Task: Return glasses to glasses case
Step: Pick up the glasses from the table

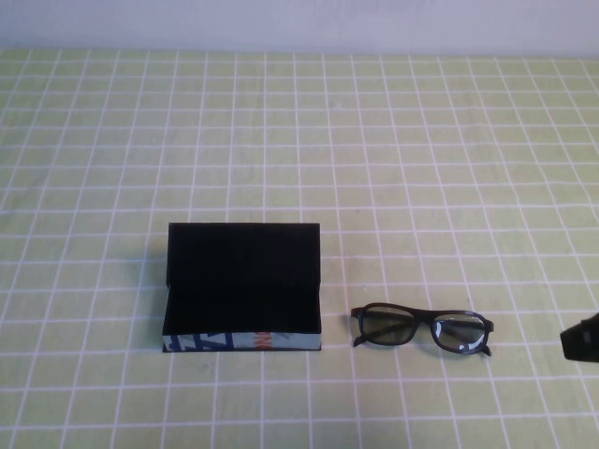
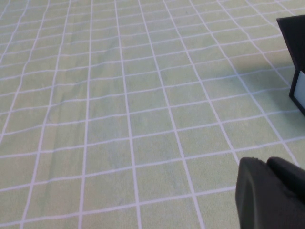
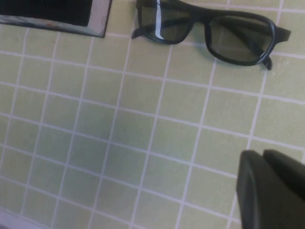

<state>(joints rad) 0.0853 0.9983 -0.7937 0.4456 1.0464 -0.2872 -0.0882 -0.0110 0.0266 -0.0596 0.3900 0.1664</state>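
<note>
I can see the glasses lying clear of the open case point(image 1: 243, 309) and parallel to it, so I should move my right gripper to their bridge point(image 1: 424, 316) next and close it there.
The glasses case point(image 1: 243, 253) stands open on the checked green cloth, its flat black lid raised at the back and its printed front side toward me. The black-framed glasses point(image 1: 426, 324) lie on the cloth just to the right of the case, apart from it, with the lenses facing up. My right gripper point(image 1: 580, 339) is low at the right edge, right of the glasses and not touching them. In the right wrist view, the gripper point(image 3: 262, 155) is shut and empty, with the glasses point(image 3: 205, 19) and a case corner point(image 3: 52, 9) beyond. My left gripper point(image 2: 267, 164) is shut over bare cloth, with a case edge point(image 2: 293, 33) far off.
A green cloth with a white grid point(image 1: 299, 140) covers the whole table up to a pale wall point(image 1: 299, 23) at the back.
</note>
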